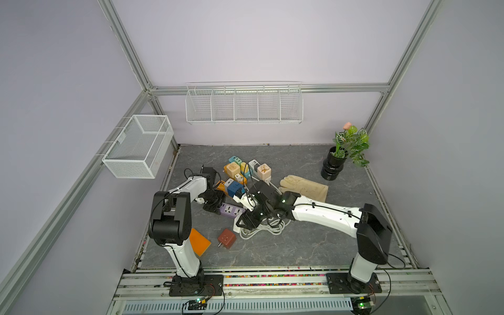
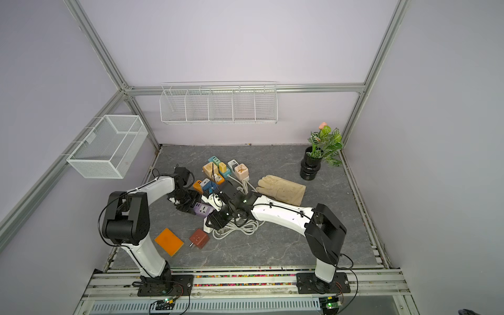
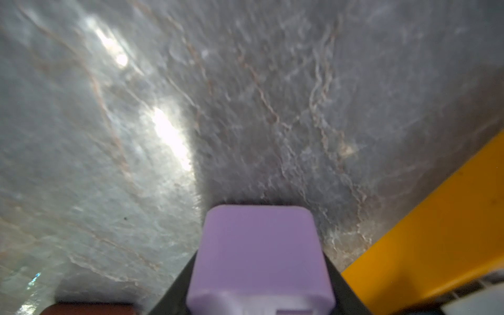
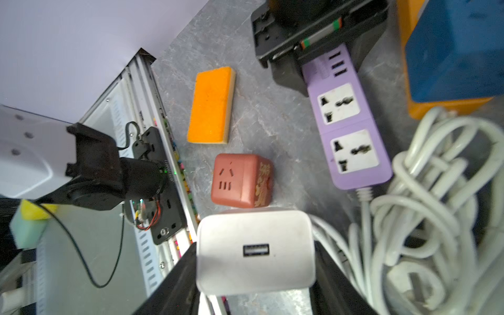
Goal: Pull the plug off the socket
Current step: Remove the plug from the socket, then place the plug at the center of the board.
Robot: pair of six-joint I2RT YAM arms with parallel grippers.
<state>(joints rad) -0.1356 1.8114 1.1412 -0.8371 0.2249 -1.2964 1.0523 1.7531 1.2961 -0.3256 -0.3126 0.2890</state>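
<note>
The white plug is clear of the socket's empty outlets (image 1: 229, 209). My right gripper should keep going to the open table (image 1: 235, 245) beside the red-brown adapter and let go there.
The purple socket (image 1: 231, 210) (image 2: 203, 210) is a power strip lying flat on the grey table. My left gripper (image 1: 214, 203) (image 3: 259, 300) is shut on its end with the small ports, and the purple body (image 3: 259, 259) fills the space between the black jaws. Both outlets of the socket (image 4: 346, 120) are empty. The plug (image 4: 255, 251) is a white charger block with one USB port. My right gripper (image 1: 246, 221) (image 4: 255, 272) is shut on it and holds it apart from the socket, near the strip's cable end. The plug (image 1: 237, 224) shows white under the right gripper.
A red-brown cube adapter (image 1: 227, 238) and an orange sponge (image 1: 200, 241) lie in front of the socket. A white coiled cable (image 1: 264, 227) sits under the right wrist. Coloured adapters (image 1: 240, 171), a beige glove (image 1: 304, 188) and a potted plant (image 1: 334, 166) lie farther back.
</note>
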